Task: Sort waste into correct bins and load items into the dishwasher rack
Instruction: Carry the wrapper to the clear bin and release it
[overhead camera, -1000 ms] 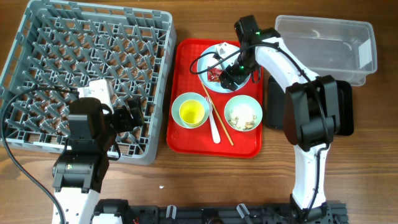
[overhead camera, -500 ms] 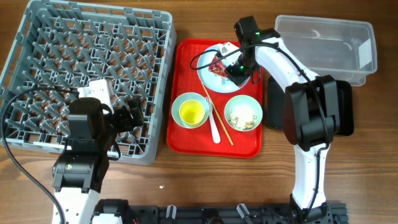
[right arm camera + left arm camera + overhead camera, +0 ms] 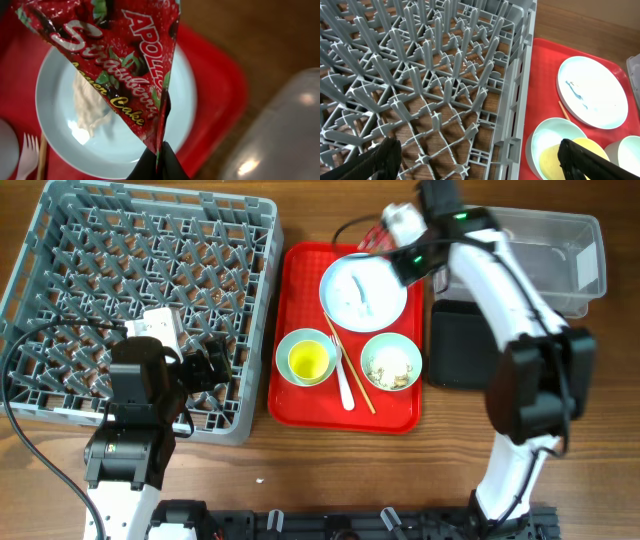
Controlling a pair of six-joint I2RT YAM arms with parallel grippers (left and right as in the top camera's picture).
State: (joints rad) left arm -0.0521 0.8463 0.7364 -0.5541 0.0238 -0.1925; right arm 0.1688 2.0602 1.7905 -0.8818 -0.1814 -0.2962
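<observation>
I should go on moving my right gripper to the open clear tub (image 3: 542, 256), as the red snack wrapper (image 3: 375, 239) hangs free above the white plate, and release over the tub's bottom.
My right gripper (image 3: 159, 161) is shut on a corner of the red snack wrapper (image 3: 115, 65), which hangs above the far side of the white plate (image 3: 55, 105). Overhead, the wrapper (image 3: 372, 237) sits by the red tray's far edge, left of the clear tub (image 3: 530, 255). A crumpled white napkin (image 3: 90, 107) lies on the plate. One mint bowl (image 3: 307, 358) holds the yellow cup (image 3: 555, 161). The other bowl (image 3: 391, 363) holds crumbly food scraps. My left gripper (image 3: 482, 165) stands open over the grey dishwasher rack (image 3: 435, 75) near its right wall.
The red tray (image 3: 300, 405) holds the dishes, a white fork (image 3: 345, 385) and wooden chopsticks (image 3: 350, 365). The black tray (image 3: 458, 345) lies right of it, in front of the clear tub, partly under my right arm.
My right gripper closed on the wrapper, lifted it off the plate and carried it toward the tray's far edge. The left arm has not moved.
</observation>
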